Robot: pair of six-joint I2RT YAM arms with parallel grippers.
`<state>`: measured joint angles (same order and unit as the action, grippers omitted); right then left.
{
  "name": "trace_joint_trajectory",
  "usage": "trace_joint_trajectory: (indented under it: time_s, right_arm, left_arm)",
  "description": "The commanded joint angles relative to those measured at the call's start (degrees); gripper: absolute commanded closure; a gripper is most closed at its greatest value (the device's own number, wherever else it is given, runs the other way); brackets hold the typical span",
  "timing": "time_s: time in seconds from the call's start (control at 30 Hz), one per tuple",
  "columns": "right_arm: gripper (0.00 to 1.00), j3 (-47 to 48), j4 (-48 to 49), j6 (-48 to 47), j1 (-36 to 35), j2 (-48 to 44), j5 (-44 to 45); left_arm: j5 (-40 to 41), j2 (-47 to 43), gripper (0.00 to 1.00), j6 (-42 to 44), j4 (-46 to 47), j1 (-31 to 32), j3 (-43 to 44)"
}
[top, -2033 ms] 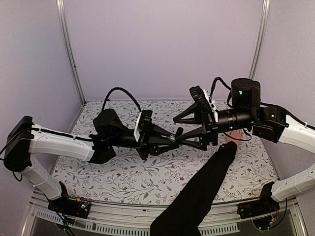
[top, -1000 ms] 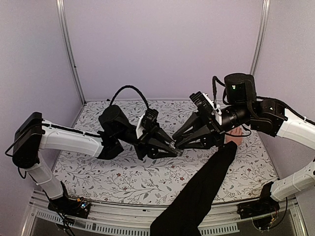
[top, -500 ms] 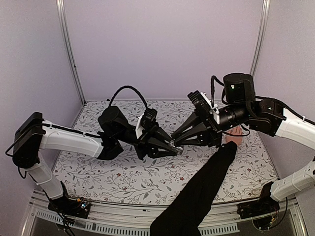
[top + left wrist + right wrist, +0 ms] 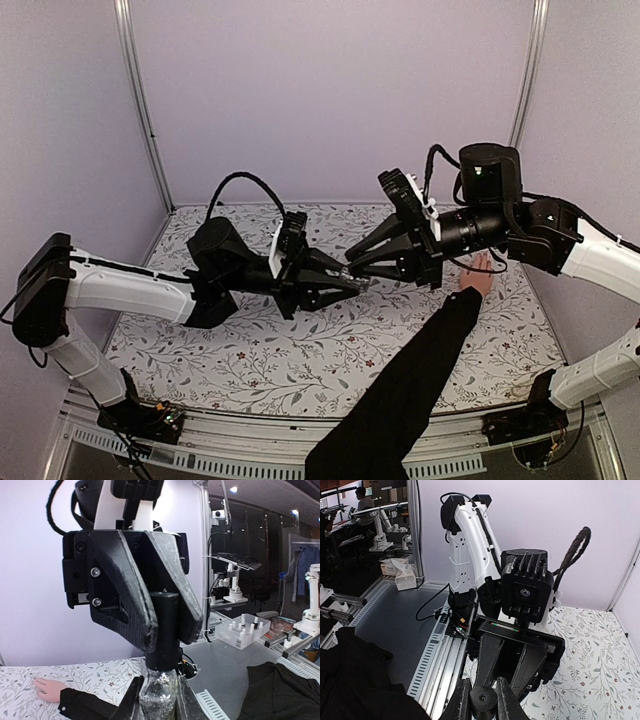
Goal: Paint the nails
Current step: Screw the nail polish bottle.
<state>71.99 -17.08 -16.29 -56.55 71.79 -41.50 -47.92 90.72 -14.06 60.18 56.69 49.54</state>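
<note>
The glass body [image 4: 158, 696] under the black cap [image 4: 163, 656] is held by my left gripper, so my right gripper should go on twisting the cap until its wrist turn ends, and then let go.
A small bottle [image 4: 159, 694] of silver glitter polish is held above the table by my left gripper [image 4: 159, 702], which is shut on its glass body. Its black cap [image 4: 484, 704] is clamped between the fingers [image 4: 462, 700] of my right gripper [image 4: 484, 706], which meets the left one tip to tip in mid-air [image 4: 355, 278]. A bare human hand [image 4: 478, 272] in a long black sleeve [image 4: 415, 370] lies flat on the floral table to the right, under my right arm. The left wrist view also shows this hand [image 4: 47, 688]. Its nails are too small to make out.
The floral tablecloth [image 4: 300, 350] covers the table inside pale walls with metal posts [image 4: 140, 100]. The sleeve runs diagonally from the near edge to the right side. Beyond the table, the left wrist view shows a clear tray of small bottles [image 4: 242, 630].
The right jaws have closed onto the bottle's cap. Both gripper tips, joined at the bottle, have risen a little. The hand has stayed in place.
</note>
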Motion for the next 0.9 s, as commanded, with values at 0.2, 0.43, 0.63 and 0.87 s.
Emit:
trace_joint_trajectory:
  time_s: [0.2,0.43,0.63,0.87]
  right_arm:
    - [0.97,0.4,-1.9,5.8,-1.2,4.0,10.1]
    - [0.98,1.7,-0.6,9.6,-1.2,6.8,17.7]
    - [0.99,1.7,1.8,13.4,-0.6,8.2,24.3]
    - [0.99,1.4,4.9,17.7,-0.6,9.3,33.0]
  left_arm:
    - [28.0,-3.3,1.00,5.8,0.2,-1.2,0.1]
    - [39.0,-2.0,1.00,9.7,-1.2,0.7,1.7]
    - [50.3,-0.1,1.00,13.9,-2.8,2.9,3.5]
    - [62.5,3.7,1.00,17.1,-0.4,4.8,5.2]
